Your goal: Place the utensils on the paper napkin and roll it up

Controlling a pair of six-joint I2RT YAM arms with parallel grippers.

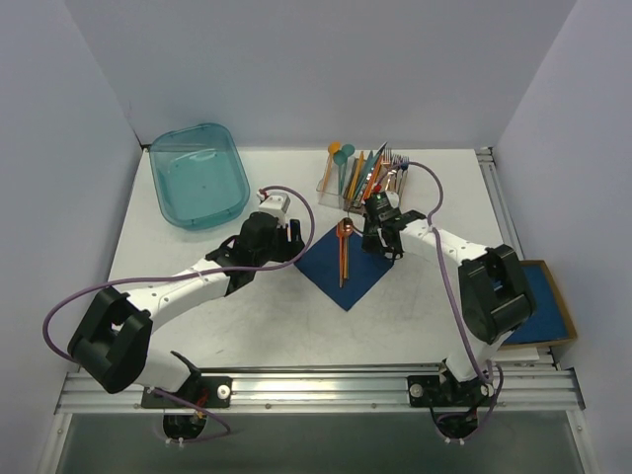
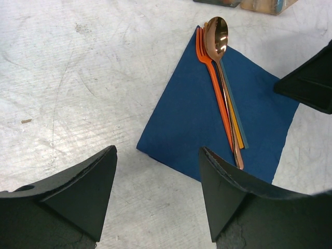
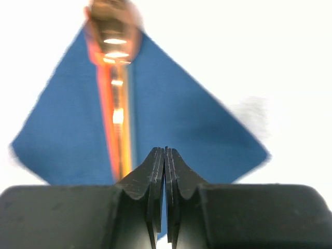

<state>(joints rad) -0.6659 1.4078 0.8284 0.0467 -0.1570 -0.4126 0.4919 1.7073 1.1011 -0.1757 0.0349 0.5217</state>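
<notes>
My right gripper should next, with its fingers shut over the napkin's clear part [image 1: 365,273] beside the utensils, turn the napkin until a napkin edge [image 1: 370,285] faces me.
The dark blue paper napkin [image 1: 346,265] lies flat as a diamond on the table. The utensils [image 1: 343,249] lie side by side along its middle: a round-bowled copper spoon [image 2: 217,35], an orange fork [image 2: 213,78] and two more slim pieces, one yellow and one teal. My left gripper [image 1: 294,243] is open and empty, low at the napkin's left corner [image 2: 150,142]; its fingers [image 2: 78,192] straddle bare table. My right gripper [image 1: 385,247] is shut and empty over the napkin's right part [image 3: 181,114], just right of the utensils [image 3: 116,104]. It also shows in the left wrist view [image 2: 311,83].
A clear holder with teal, orange and silver cutlery [image 1: 360,173] stands just behind the napkin. A teal plastic bin [image 1: 197,176] sits at the back left. A box of blue napkins [image 1: 543,301] sits at the right edge.
</notes>
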